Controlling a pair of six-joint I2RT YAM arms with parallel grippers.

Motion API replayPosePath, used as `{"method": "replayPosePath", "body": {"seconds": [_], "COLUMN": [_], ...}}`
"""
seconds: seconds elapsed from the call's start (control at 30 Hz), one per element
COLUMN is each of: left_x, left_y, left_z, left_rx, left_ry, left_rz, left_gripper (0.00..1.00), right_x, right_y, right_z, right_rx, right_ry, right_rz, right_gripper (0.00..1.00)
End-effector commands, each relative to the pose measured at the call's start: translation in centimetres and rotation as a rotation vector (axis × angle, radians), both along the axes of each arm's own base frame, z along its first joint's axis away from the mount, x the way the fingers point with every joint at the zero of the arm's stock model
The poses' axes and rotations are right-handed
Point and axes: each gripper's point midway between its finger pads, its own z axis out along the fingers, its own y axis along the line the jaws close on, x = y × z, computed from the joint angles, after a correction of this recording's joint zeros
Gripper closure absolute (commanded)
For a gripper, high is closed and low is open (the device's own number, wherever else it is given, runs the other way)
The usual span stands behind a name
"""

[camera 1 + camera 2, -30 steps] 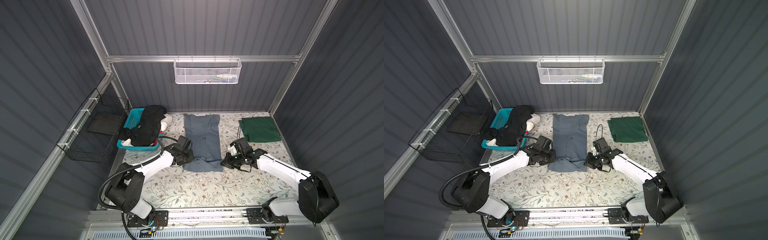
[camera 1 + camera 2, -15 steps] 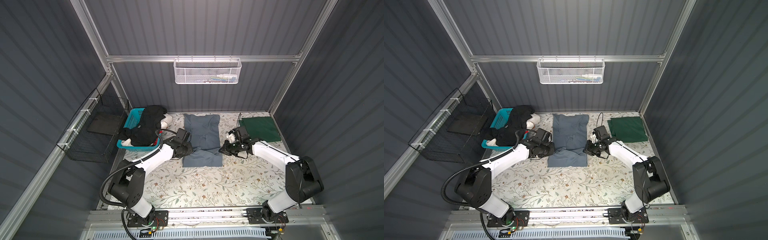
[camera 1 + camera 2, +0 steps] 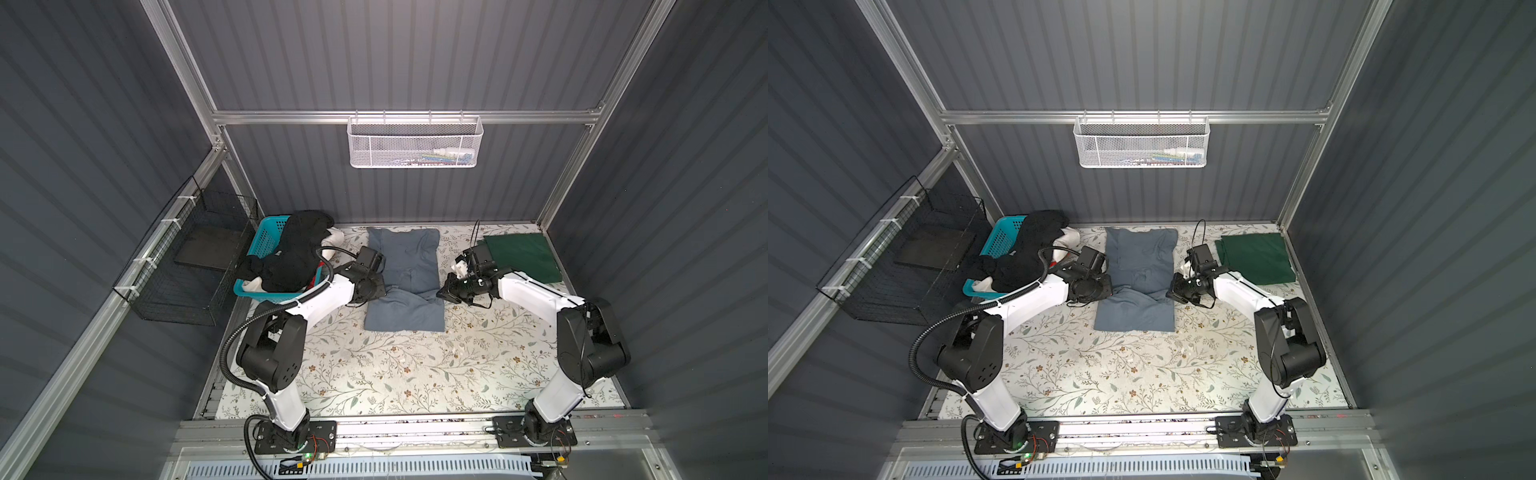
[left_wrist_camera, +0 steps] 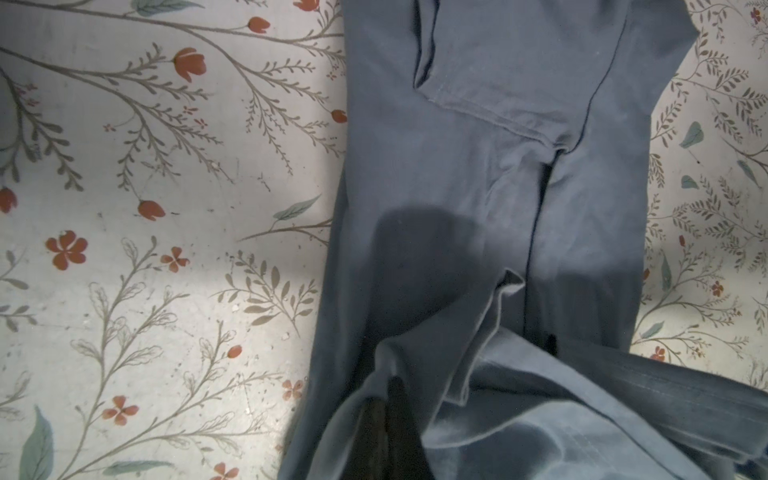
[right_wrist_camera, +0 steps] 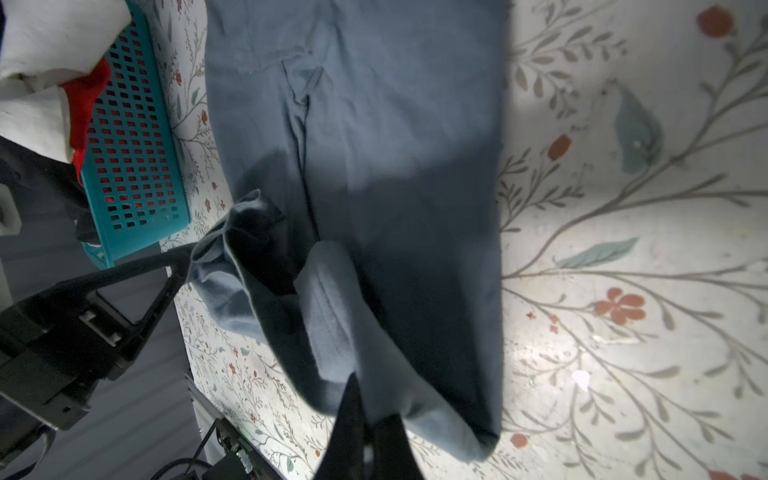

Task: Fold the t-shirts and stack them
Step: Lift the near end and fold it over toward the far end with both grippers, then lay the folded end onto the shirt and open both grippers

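Note:
The hem (image 3: 413, 291) sags in loose folds over the slate blue-grey t-shirt between both grippers. My right gripper should keep moving the hem toward the t-shirt's far end (image 3: 408, 241) until it lies flat.
A slate blue-grey t-shirt (image 3: 409, 266) (image 3: 1142, 257) lies lengthwise in the middle of the table, and its near part is doubled over. At the shirt's left edge my left gripper (image 3: 383, 289) (image 3: 1111, 291) (image 4: 386, 401) is shut on a lifted hem corner. Its right edge has my right gripper (image 3: 440, 292) (image 3: 1170, 292) (image 5: 365, 409) shut on the other corner. A dark green t-shirt (image 3: 521, 257) (image 3: 1256, 257) lies folded at the back right. Black (image 3: 293, 253), white (image 3: 334, 240) and red (image 5: 89, 95) t-shirts are heaped in the basket.
A turquoise lattice basket (image 3: 266, 237) (image 5: 133, 166) stands at the back left, close to my left arm. A black wire rack (image 3: 195, 270) hangs on the left wall, and a white mesh basket (image 3: 413, 143) hangs on the back wall. The floral table (image 3: 415, 365) stretches towards the front.
Both grippers have carried the blue-grey shirt's near hem corners away from the front edge and over its middle. The shirt's near end now lies farther back.

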Motion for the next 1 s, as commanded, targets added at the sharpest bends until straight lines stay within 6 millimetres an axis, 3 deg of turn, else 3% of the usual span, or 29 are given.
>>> {"method": "replayPosePath", "body": {"seconds": [0.0,0.47,0.83,0.87,0.97], "left_x": [1.3,3.5,4.6,5.5,6.0], "left_y": [0.6,1.0,1.1,0.8,0.7], "left_z": [0.9,0.8,-0.7,0.4,0.3], "left_rx": [0.044,0.111,0.138,0.128,0.13], "left_ry": [-0.038,-0.077,-0.066,-0.09,-0.094], "left_rz": [-0.002,0.001,0.013,0.019,0.022], "left_gripper": [1.0,1.0,1.0,1.0,1.0], "right_x": [0.9,2.6,4.0,4.2,4.6], "right_y": [-0.1,-0.5,-0.4,-0.3,-0.3], "right_z": [0.1,-0.9,-1.6,-1.7,-1.8], "right_rx": [-0.016,-0.066,-0.068,-0.067,-0.067], "right_ry": [-0.013,0.006,0.016,0.017,0.019], "right_rz": [0.004,-0.005,-0.007,-0.009,-0.012], "right_gripper": [1.0,1.0,1.0,1.0,1.0]}}
